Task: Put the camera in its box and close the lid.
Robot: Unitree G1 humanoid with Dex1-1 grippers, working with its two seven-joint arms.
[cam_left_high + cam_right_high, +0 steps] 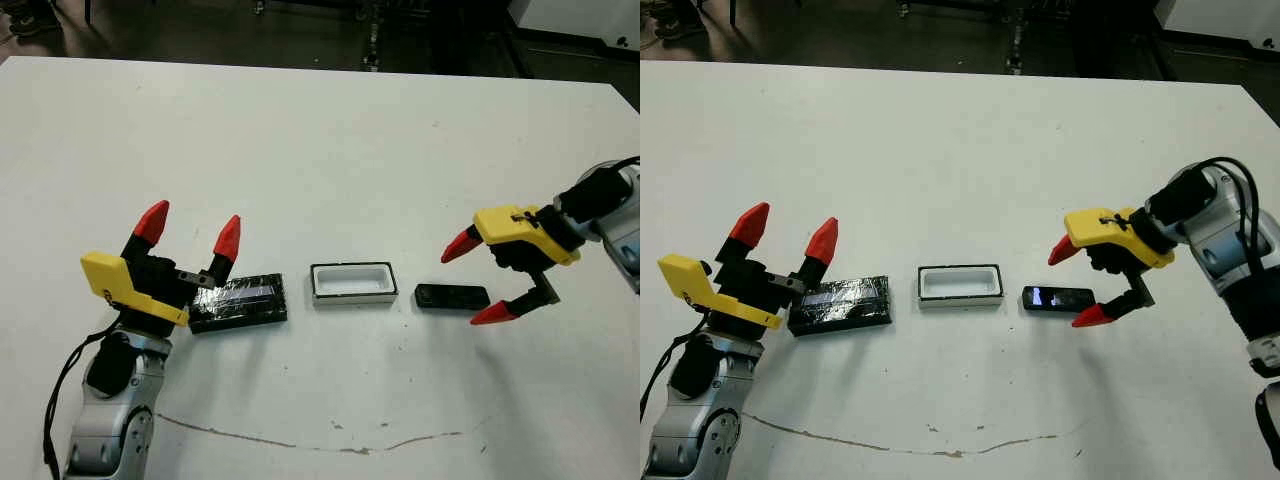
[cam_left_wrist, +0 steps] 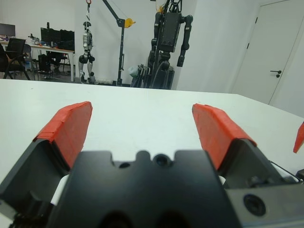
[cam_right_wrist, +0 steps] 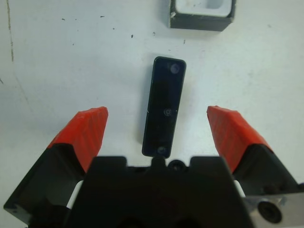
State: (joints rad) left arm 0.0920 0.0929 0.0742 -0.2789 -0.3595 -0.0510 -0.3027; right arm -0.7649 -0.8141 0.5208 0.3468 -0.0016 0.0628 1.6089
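Note:
The slim black camera (image 1: 452, 297) will come to rest flat inside the box's white hollow (image 1: 353, 279) when the robot lowers it, because the hollow is long and rounded like the camera.
The slim black camera (image 1: 452, 296) lies flat on the table just right of the white-lined box (image 1: 352, 283). Left of the box rests the glossy black lid (image 1: 238, 301) with its silvery stripe. My right gripper (image 1: 477, 279) hovers open at the camera's right end, one red fingertip beyond it and one nearer me. In the right wrist view the camera (image 3: 164, 105) lies between the spread fingers, with the box (image 3: 202, 14) past it. My left gripper (image 1: 190, 229) stands open at the lid's left end, its fingers pointing away over the table and holding nothing.
A thin dark scuff line (image 1: 300, 440) runs along the table near its front edge. The table's far edge (image 1: 320, 68) borders a dark floor. In the left wrist view, humanoid robots on stands (image 2: 168, 33) and desks stand beyond the table.

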